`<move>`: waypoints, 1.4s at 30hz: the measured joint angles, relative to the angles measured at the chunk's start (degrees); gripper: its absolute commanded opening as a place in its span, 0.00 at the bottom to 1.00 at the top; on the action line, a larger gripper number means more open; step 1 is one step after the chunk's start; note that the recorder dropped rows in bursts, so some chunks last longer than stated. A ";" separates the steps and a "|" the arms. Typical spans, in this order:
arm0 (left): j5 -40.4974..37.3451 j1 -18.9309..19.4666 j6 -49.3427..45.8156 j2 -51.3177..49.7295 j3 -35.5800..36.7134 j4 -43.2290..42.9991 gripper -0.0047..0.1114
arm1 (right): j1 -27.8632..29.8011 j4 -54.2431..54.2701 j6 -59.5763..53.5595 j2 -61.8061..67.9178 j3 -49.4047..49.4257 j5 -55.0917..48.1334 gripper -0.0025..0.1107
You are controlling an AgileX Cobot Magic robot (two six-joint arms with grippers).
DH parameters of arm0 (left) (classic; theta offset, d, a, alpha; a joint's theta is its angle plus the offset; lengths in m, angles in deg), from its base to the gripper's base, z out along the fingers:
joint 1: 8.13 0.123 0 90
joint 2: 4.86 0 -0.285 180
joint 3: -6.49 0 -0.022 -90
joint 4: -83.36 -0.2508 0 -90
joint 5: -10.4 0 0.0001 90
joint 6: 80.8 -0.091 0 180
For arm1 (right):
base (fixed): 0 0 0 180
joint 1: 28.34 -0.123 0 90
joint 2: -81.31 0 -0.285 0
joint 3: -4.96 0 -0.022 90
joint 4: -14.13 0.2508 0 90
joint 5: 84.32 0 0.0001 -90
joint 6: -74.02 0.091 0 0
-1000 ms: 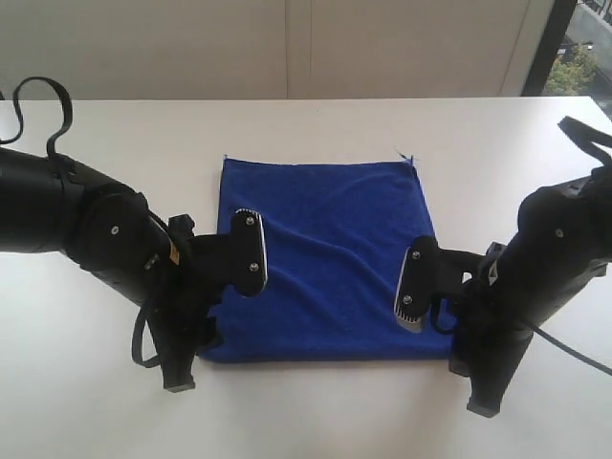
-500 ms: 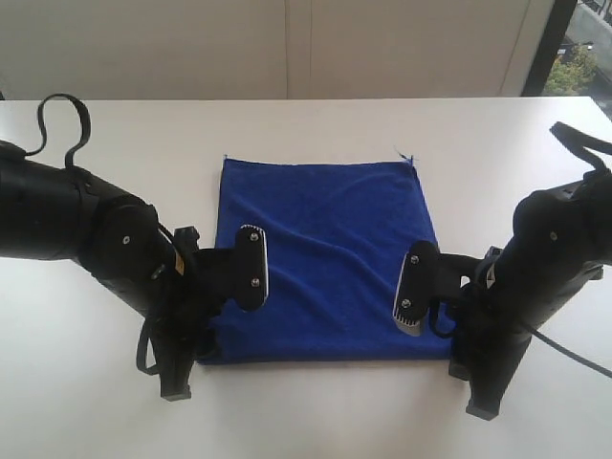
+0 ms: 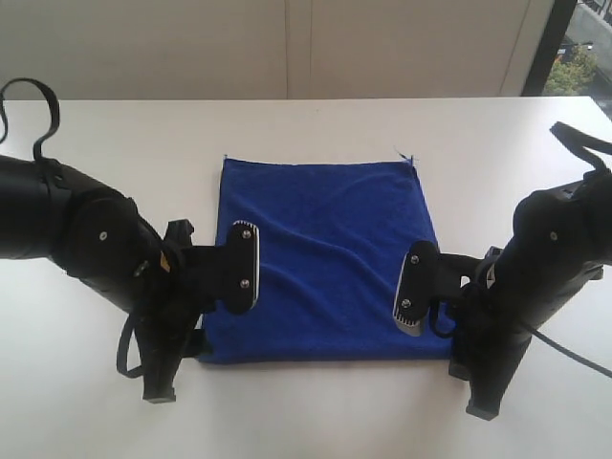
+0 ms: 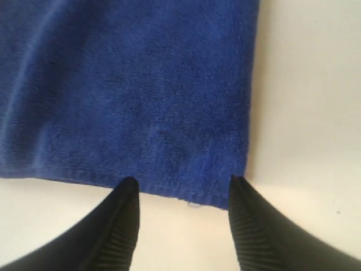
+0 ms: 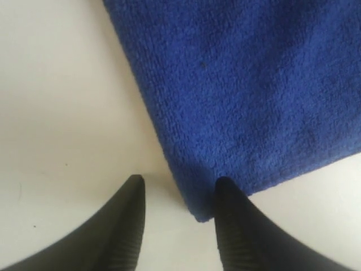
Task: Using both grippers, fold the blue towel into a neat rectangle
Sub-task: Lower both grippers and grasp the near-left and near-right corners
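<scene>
My left gripper barely has the blue towel's corner (image 4: 223, 199) between its fingers, so next I lower the gripper further in, around the blue towel's side edge (image 4: 245, 144), before closing.
The blue towel (image 3: 325, 249) lies flat on the white table (image 3: 124, 134), about square in outline. My left gripper (image 4: 180, 182) is open and hovers at the towel's near left corner. The towel's (image 4: 130, 90) hem runs just past its two black fingertips (image 4: 130, 186), and a tiny white fleck sits on that hem. My right gripper (image 5: 179, 182) is open at the near right corner. The corner tip of the towel (image 5: 254, 84) lies between its fingers (image 5: 224, 186), close to one of them. Neither gripper holds anything.
Both black arms (image 3: 86, 239) (image 3: 545, 268) flank the towel along the table's near edge. A pale wall runs behind the far edge of the table, and a window (image 3: 585, 48) shows at the far right.
The left arm has shifted slightly left and toward the near edge, and its cable loop has moved. The right arm and the towel have stayed put. Both grippers remain open.
</scene>
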 measured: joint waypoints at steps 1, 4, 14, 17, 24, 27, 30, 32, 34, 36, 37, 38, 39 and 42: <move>0.00 0.00 -0.46 -0.59 0.34 0.00 0.50 | 0.00 0.00 0.00 0.00 0.00 0.00 0.36; 1.20 0.00 -1.45 -1.37 0.93 0.66 0.50 | 0.00 0.00 0.00 0.00 0.00 0.00 0.36; 2.73 0.00 -2.78 -1.39 1.27 2.15 0.50 | 0.00 0.00 0.00 0.00 0.00 0.11 0.36; 3.42 0.00 -3.44 -1.74 1.27 3.10 0.50 | 0.00 0.00 0.00 0.00 0.00 0.11 0.36; 2.91 0.00 -5.53 -3.15 1.27 4.51 0.50 | 0.00 0.00 0.00 0.00 0.00 0.11 0.36; 2.14 0.00 -5.60 -3.15 1.27 4.53 0.50 | 0.00 0.00 0.00 0.00 0.00 0.11 0.36; 1.75 0.00 -5.75 -3.15 1.27 5.08 0.50 | 0.00 0.00 0.00 0.00 0.00 0.11 0.36; 1.75 0.00 -6.85 -3.15 1.27 6.11 0.50 | 0.00 0.00 0.00 0.00 0.00 0.11 0.36; 1.65 0.00 -8.16 -3.15 1.27 7.03 0.50 | 0.00 0.00 0.00 0.00 0.00 0.11 0.36; 1.66 0.00 -8.89 -3.28 1.27 7.43 0.50 | 0.00 0.00 0.00 0.00 0.00 0.11 0.36; 1.66 0.00 -9.11 -3.39 1.27 7.57 0.50 | 0.00 0.00 0.00 0.00 0.00 0.11 0.36; 1.82 0.00 -9.11 -3.50 1.27 7.67 0.50 | 0.00 0.00 0.00 0.00 0.00 0.11 0.36; 1.95 0.00 -9.16 -3.77 1.27 7.88 0.50 | 0.00 0.00 0.00 0.00 0.00 0.11 0.36; 2.51 0.00 -9.29 -4.13 0.94 8.34 0.39 | 0.00 0.00 0.00 0.00 0.00 0.11 0.33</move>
